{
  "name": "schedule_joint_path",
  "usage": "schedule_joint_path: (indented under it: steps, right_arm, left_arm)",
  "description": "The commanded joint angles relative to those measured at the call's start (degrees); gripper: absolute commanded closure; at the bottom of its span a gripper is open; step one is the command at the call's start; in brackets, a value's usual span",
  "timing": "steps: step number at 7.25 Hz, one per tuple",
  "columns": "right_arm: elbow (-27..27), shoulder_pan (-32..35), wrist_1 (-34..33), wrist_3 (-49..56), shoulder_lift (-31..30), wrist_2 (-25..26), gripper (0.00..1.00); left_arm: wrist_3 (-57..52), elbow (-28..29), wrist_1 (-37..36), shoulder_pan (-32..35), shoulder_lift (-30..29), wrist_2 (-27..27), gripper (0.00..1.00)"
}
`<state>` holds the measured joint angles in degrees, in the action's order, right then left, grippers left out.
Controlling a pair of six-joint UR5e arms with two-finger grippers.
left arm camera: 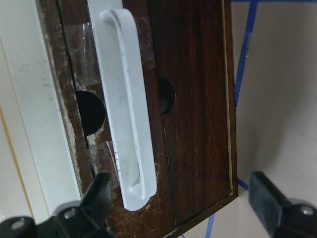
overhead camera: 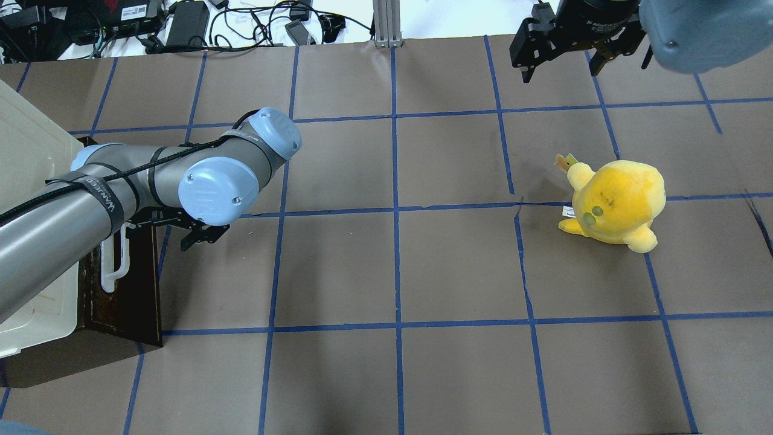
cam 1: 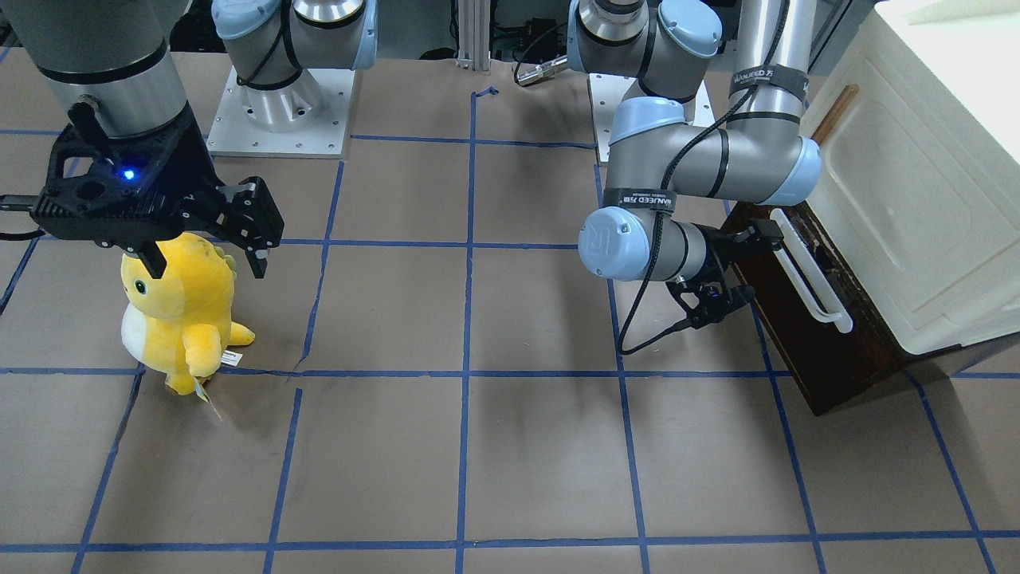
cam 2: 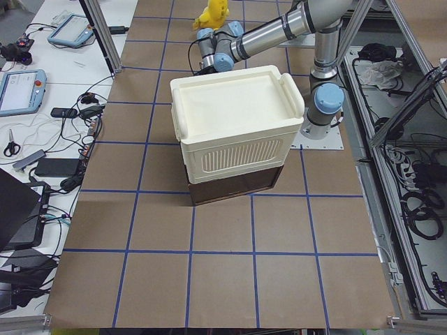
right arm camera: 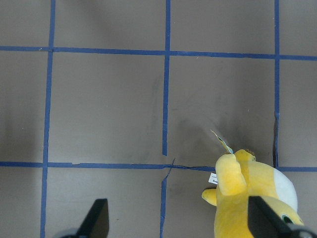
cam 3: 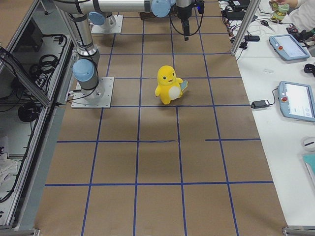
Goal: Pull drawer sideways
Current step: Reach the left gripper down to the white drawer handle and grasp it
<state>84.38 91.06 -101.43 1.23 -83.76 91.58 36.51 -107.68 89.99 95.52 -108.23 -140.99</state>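
My gripper will slide only the upper drawer (cam 1: 813, 274) straight out when it pulls, because a seam (left arm camera: 167, 151) divides the dark brown front below the white bar handle.
The drawer (cam 1: 833, 351) has a dark brown front with a long white bar handle (cam 1: 809, 279) and sits low under a cream cabinet (cam 1: 916, 199). None of its pale sides show. My left gripper (cam 1: 753, 267) is open right in front of the handle's end nearest the robot. In the left wrist view the handle (left arm camera: 126, 109) ends between my spread fingertips (left arm camera: 96, 196), nearer one of them, and touches neither. My left gripper (left arm camera: 181, 208) holds nothing. My right gripper (cam 1: 207, 263) is open and empty, above the yellow plush toy.
A yellow plush toy (cam 1: 179, 311) stands on the brown paper-covered table with blue tape lines (cam 1: 470, 319), and shows in the overhead view (overhead camera: 616, 202) too. The cream cabinet (overhead camera: 30, 163) stands on the table's left side. Cables and tablets lie beyond the table edge (overhead camera: 181, 24).
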Motion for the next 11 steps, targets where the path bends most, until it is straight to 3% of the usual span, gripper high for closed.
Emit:
schedule_joint_path:
  steps: [1, 3, 4, 5, 6, 11]
  right_arm:
    - [0.00, 0.00, 0.00, 0.00, 0.00, 0.00, 0.00]
    - [0.00, 0.00, 0.00, 0.00, 0.00, 0.00, 0.00]
    - [0.00, 0.00, 0.00, 0.00, 0.00, 0.00, 0.00]
    - [0.00, 0.00, 0.00, 0.00, 0.00, 0.00, 0.00]
    - [0.00, 0.00, 0.00, 0.00, 0.00, 0.00, 0.00]
    - [0.00, 0.00, 0.00, 0.00, 0.00, 0.00, 0.00]
  left_arm:
    - [3.12, -0.86, 4.02, -3.74, -1.90, -2.09, 0.08]
    - [5.67, -0.51, 7.65, -4.29, -2.16, -4.73, 0.11]
    - [6.12, 0.01, 7.92, -4.20, -2.43, -4.73, 0.41]
    - [6.56, 0.19, 7.92, -4.20, -2.51, -4.38, 0.80]
    - [7.43, 0.19, 7.92, -3.85, -2.52, -4.29, 1.00]
    - [9.28, 0.28, 7.92, -0.87, -1.99, -4.47, 1.00]
